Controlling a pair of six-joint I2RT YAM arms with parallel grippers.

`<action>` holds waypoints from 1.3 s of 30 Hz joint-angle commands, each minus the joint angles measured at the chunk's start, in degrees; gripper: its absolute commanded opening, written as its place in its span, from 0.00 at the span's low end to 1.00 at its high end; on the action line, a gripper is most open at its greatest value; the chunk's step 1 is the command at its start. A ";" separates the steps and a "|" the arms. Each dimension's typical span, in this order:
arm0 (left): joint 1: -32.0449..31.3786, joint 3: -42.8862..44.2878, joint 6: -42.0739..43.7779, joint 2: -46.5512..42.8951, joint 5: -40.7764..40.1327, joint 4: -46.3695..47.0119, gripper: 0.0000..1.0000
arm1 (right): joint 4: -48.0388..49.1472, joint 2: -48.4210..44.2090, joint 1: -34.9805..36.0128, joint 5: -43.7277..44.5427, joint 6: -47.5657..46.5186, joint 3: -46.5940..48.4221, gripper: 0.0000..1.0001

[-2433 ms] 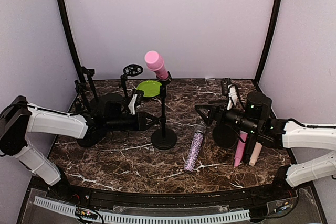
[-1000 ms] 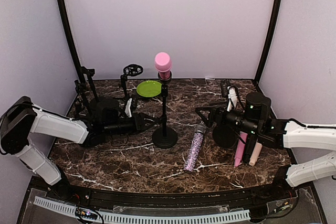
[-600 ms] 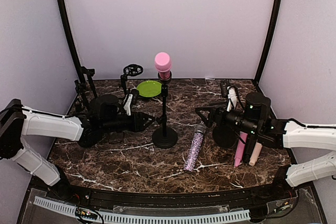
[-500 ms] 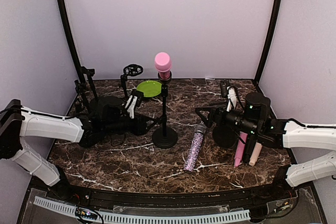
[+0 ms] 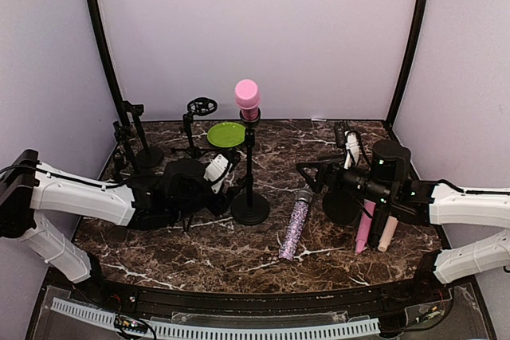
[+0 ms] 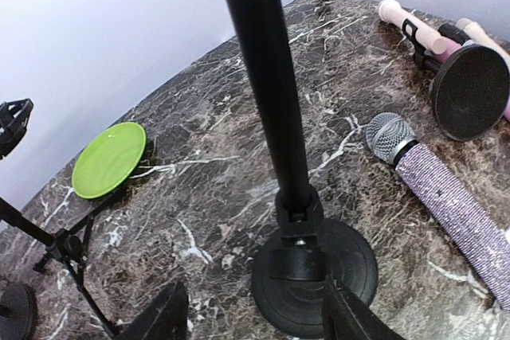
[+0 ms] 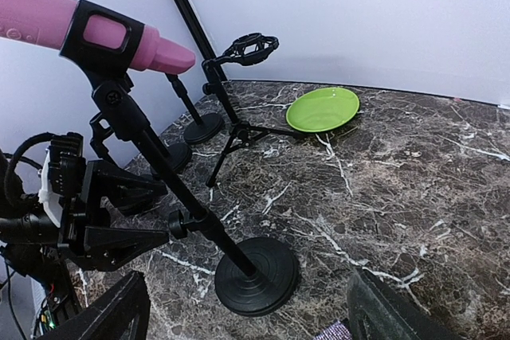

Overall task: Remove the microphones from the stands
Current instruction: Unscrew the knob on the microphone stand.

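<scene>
Next, my left gripper shifts and tilts its open fingers around the knob [image 6: 298, 260] on the stand's pole before it closes, because the knob is off-centre from them.
The pink microphone [image 5: 247, 95] sits head-up in the clip on top of the black stand [image 5: 249, 166], whose round base [image 5: 249, 211] rests on the marble table. In the right wrist view the microphone [image 7: 96, 29] lies across the clip at the top left. My left gripper [image 5: 229, 181] is low beside the stand's pole, just left of it, open. In the left wrist view its fingertips [image 6: 163, 318] flank the base [image 6: 315, 276] without touching it. My right gripper [image 5: 311, 174] is open and empty, right of the stand and pointing at it.
A glittery purple microphone [image 5: 293, 224] lies right of the base. A pink one [image 5: 366, 228] and a beige one [image 5: 388, 232] lie under the right arm beside a black disc base [image 6: 470, 89]. A green plate [image 5: 226, 133] and spare stands [image 5: 131, 129] are at the back left.
The pink microphone, tilted left earlier, now stands upright. My left gripper has opened wider, turned and shifted right and nearer along the table beside the pole. The right arm has not moved.
</scene>
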 commanded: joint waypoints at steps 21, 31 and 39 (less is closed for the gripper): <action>-1.15 5.26 17.21 5.46 0.80 2.20 0.64 | 1.42 0.80 0.40 1.08 -0.21 2.24 0.87; -1.15 6.30 16.80 7.23 -3.03 1.41 0.48 | 1.41 0.80 0.40 1.32 -0.28 2.17 0.87; -1.15 6.17 15.94 6.98 -3.90 1.68 0.38 | 1.37 0.96 0.40 1.40 -0.44 2.26 0.87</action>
